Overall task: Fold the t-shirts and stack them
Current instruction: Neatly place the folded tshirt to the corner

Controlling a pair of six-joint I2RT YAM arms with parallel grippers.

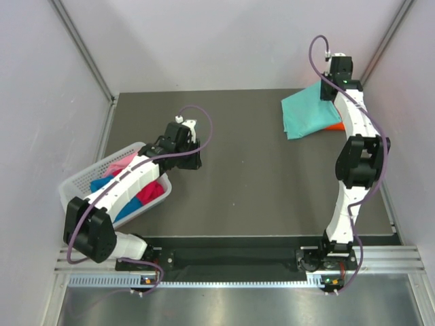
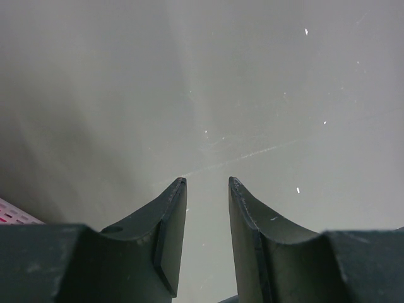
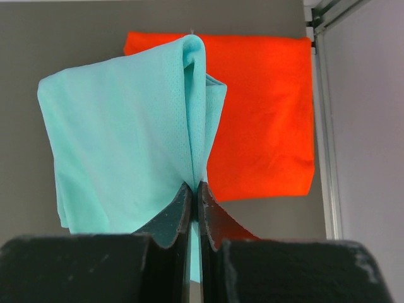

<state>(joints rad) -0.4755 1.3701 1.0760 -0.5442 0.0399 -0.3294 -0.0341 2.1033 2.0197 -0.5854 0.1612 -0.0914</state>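
Note:
The folded teal t-shirt [image 1: 309, 110] is hanging partly over the orange t-shirt [image 3: 268, 120]. My right gripper goes on pulling the teal t-shirt toward the rail until it lies square on top.
My right gripper [image 3: 196, 185] is shut on a fold of the teal t-shirt [image 3: 126, 158], which hangs bunched from the jaws. It hangs over the left part of a bright orange t-shirt [image 3: 265, 113] lying folded flat at the table's far right. From above, the teal t-shirt [image 1: 309, 112] covers most of the orange t-shirt [image 1: 333, 126]. My left gripper [image 2: 207, 182] is open with only bare grey table between its fingers. It sits just right of the basket, at the left middle of the table [image 1: 193, 161]. Pink [image 1: 122, 161], blue [image 1: 102, 183] and magenta-red [image 1: 153, 193] t-shirts lie crumpled in the basket.
The white lattice basket [image 1: 75, 183] stands at the table's left edge, under my left arm; a corner of it [image 2: 16, 214] shows in the left wrist view. A metal rail [image 3: 319, 126] and white wall border the table just right of the orange shirt.

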